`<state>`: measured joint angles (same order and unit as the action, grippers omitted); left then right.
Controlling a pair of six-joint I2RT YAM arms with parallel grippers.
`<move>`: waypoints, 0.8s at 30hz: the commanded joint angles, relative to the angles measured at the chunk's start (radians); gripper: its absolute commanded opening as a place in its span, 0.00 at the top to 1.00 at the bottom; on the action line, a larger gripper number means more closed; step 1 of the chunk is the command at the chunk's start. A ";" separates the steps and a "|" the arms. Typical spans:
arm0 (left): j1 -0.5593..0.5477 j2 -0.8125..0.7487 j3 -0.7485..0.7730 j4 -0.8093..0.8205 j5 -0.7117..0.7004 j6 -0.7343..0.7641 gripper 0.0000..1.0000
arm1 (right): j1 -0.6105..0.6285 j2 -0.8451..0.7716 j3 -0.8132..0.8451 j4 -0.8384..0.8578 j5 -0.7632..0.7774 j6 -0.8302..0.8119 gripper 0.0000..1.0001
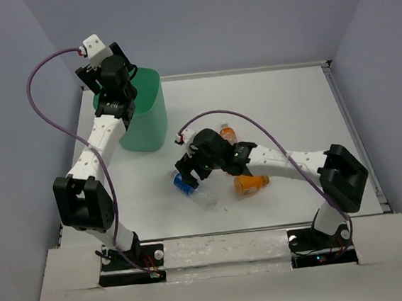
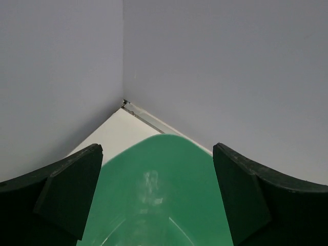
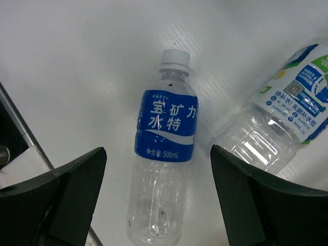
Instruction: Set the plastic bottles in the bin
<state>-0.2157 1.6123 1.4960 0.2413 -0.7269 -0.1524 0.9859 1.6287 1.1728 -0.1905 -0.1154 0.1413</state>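
Note:
The round bottle (image 3: 161, 154) is lying loose with its big white lettering (image 3: 171, 117) facing up, so I expect it to roll that lettering sideways as I grip it.
My left gripper (image 1: 103, 77) hangs open and empty over the mint-green bin (image 1: 148, 120). In the left wrist view the bin's inside (image 2: 179, 169) fills the space between the fingers (image 2: 241, 195), and a clear bottle (image 2: 151, 187) shows faintly deep inside. My right gripper (image 1: 188, 169) is open low over the table. A clear bottle with a blue label and white cap (image 3: 164, 169) lies flat between its fingers (image 3: 77, 189), untouched; it also shows in the top view (image 1: 185, 183). A second clear bottle with a white, blue and green label (image 3: 287, 118) lies to its right.
Two orange bottles lie on the white table: one (image 1: 250, 183) just right of my right gripper, one (image 1: 227, 133) behind it. High walls edge the table, and the far-left corner (image 2: 124, 102) lies beyond the bin. A metal strip (image 3: 23, 128) crosses the right wrist view's left side.

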 commanded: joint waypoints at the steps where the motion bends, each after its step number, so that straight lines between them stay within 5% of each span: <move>1: -0.004 -0.150 -0.039 0.043 0.012 -0.073 0.01 | 0.039 0.109 0.140 -0.076 0.074 -0.086 0.12; 11: -0.025 -0.509 -0.201 -0.196 0.317 -0.286 0.01 | 0.079 0.338 0.321 -0.173 0.166 -0.091 0.19; 18: -0.025 -0.755 -0.330 -0.427 0.478 -0.285 0.01 | 0.109 0.466 0.398 -0.214 0.174 -0.072 0.19; 24: -0.025 -0.890 -0.378 -0.614 0.541 -0.279 0.01 | 0.129 0.415 0.449 -0.219 0.207 -0.033 0.51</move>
<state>-0.2386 0.7578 1.1427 -0.2310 -0.2619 -0.4286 1.0897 2.1098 1.5555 -0.4049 0.0586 0.0753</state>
